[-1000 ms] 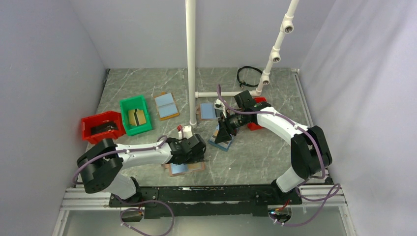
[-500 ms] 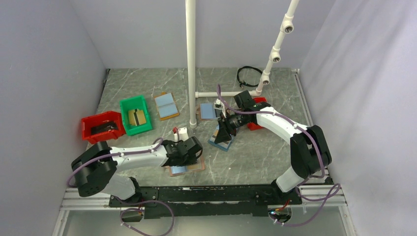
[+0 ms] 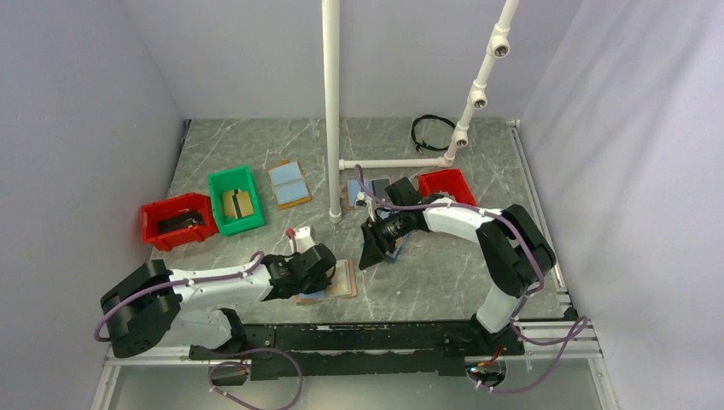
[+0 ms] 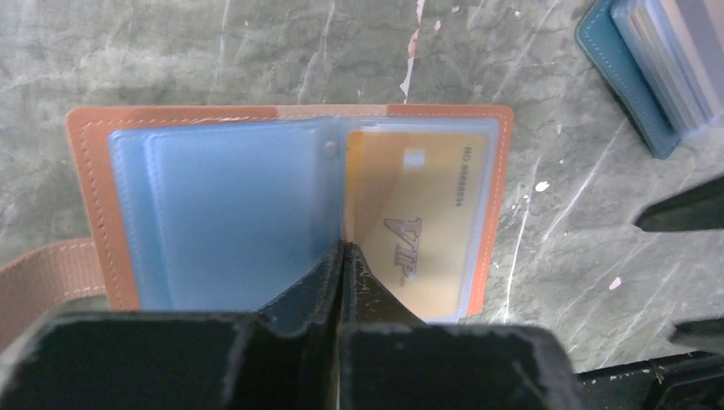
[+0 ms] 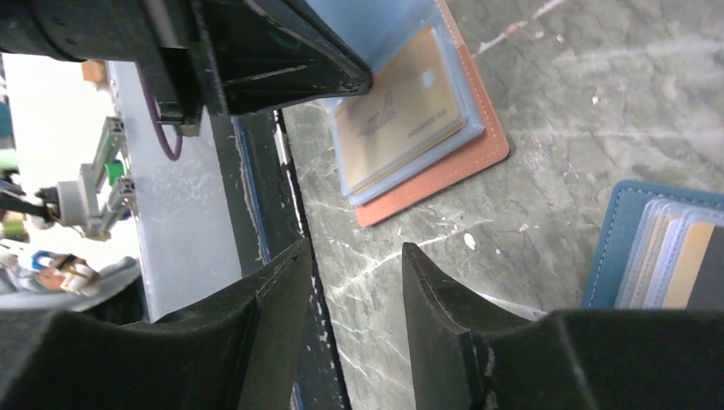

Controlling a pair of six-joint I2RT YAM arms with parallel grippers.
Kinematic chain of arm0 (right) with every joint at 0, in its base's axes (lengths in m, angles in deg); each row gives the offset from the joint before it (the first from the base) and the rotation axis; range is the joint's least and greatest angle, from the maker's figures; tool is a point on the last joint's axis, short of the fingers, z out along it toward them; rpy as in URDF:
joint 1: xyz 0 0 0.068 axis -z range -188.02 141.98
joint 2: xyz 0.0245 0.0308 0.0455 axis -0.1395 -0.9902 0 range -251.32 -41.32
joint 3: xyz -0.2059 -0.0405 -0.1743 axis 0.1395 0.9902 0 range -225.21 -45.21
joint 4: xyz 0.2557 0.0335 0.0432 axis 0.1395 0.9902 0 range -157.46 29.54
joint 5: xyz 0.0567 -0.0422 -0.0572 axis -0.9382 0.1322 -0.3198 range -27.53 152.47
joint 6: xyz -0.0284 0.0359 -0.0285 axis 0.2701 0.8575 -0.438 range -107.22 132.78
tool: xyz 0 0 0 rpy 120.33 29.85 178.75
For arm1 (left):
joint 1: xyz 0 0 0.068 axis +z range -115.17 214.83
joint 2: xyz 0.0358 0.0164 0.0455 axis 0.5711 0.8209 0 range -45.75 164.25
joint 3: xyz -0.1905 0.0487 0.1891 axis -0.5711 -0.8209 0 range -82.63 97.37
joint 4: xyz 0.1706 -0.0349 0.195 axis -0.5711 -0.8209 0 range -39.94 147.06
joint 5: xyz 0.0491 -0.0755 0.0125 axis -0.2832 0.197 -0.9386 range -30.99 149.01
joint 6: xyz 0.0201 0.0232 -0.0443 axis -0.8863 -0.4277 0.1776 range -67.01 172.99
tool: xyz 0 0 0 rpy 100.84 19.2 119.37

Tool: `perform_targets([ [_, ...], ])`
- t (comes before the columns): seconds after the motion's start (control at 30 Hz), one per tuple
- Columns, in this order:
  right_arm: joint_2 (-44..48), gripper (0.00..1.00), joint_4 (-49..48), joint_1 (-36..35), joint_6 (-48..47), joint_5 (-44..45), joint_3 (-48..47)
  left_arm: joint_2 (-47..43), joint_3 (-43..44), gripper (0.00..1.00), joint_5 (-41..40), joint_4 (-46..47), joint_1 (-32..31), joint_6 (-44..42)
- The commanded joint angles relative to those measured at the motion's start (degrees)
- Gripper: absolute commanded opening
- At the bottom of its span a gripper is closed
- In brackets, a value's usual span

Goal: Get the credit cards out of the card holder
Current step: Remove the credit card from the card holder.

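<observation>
The robot's left gripper is at the card holder's centre fold (image 4: 344, 192), away from the sleeves' loose edge (image 4: 483, 222), so next the right gripper pinches that edge and raises the sleeves.
The card holder (image 4: 290, 120), tan-brown rimmed with light blue sleeves, lies open near the table's front edge (image 3: 344, 279). Its right half shows a gold VIP card (image 4: 418, 213). The dark credit cards are hidden from view in it. My left gripper (image 4: 343, 249) is shut at the holder's centre fold, pressing down on it (image 5: 376, 34). My right gripper (image 5: 357, 248) hangs open above bare table, between this holder and a navy-rimmed holder (image 5: 619, 248), holding nothing.
The navy holder (image 3: 391, 246) lies right of centre. By the white pole (image 3: 332, 111) lies another tan holder (image 3: 352, 193), and a blue-faced one (image 3: 289, 183) further left. A green bin (image 3: 236, 199) and red bins (image 3: 177, 220) (image 3: 446, 184) stand on the table.
My left gripper's jaws closed at the holder's fold while the arm drew back to the left. The right arm swung left and nearer, off the navy holder, uncovering the right red bin.
</observation>
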Motion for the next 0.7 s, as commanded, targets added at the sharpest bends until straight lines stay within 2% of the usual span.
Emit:
perform_targets([
  [0.0,-0.82,0.47,-12.41,0.42,10.57,-0.33,3.24,-0.89,-4.84,0.00,4.07,8.94,1.01,-0.36],
  [0.27,-3.54,0.49,-16.90,0.38,15.27,0.57,4.62,-1.31,-8.97,0.00,5.72,18.03,2.50,1.14],
  [0.5,-5.21,0.48,-15.37,0.50,21.43,11.57,3.63,-1.44,-12.76,0.00,5.28,25.09,3.39,5.72],
  [0.67,-6.42,0.47,-16.05,0.39,23.38,9.87,3.62,-2.28,-15.65,0.00,5.74,28.86,3.71,7.49],
])
